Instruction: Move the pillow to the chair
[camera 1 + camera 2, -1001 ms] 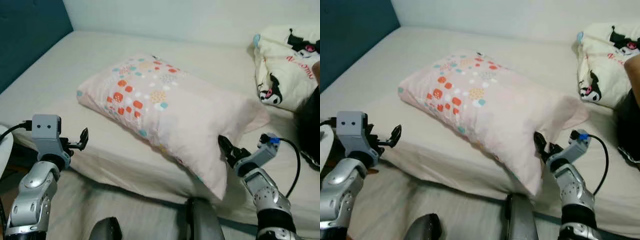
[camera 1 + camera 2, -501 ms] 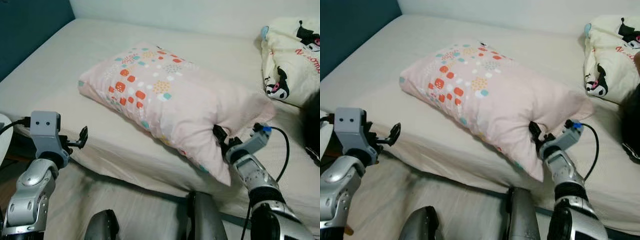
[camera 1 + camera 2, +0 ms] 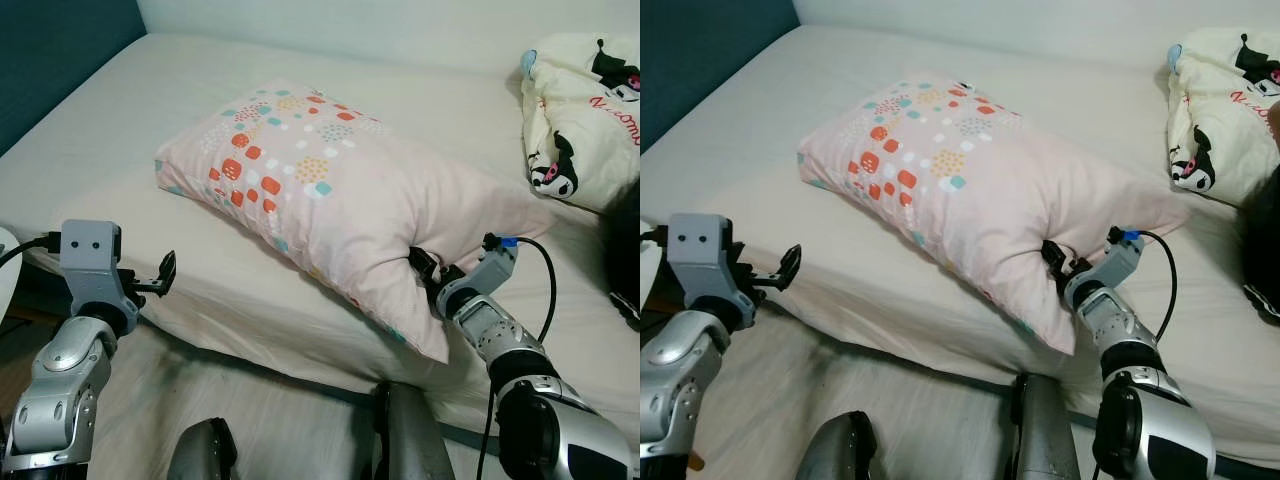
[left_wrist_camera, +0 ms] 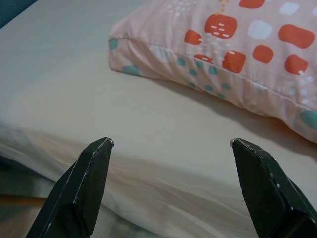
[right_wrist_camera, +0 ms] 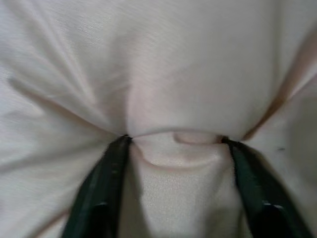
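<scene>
The spotted end [image 3: 245,165] of the pink pillow will droop and hang down when I lift, because my right gripper is sinking into the pillow near its plain end.
A pink pillow [image 3: 330,190] with orange and teal spots lies slantwise on the bed [image 3: 120,120]. My right gripper [image 3: 420,262] is pushed into the pillow's near right side. In the right wrist view its fingers [image 5: 106,188] stand apart, dug into the pink fabric [image 5: 163,64], and a fold bulges between them. My left gripper [image 3: 165,275] hovers open at the bed's near edge, short of the pillow's left corner [image 4: 129,49], with nothing between its fingers.
A cream bundle with a cartoon print [image 3: 580,110] lies at the back right, with a dark shape [image 3: 625,250] at the right border. A teal headboard [image 3: 50,50] stands on the left. Two dark parts of my body show at the bottom, by the bed's front edge.
My right gripper has pushed further forward into the pillow, denting its side and nudging it slightly left. The left arm has held still. The camera shifted a little.
</scene>
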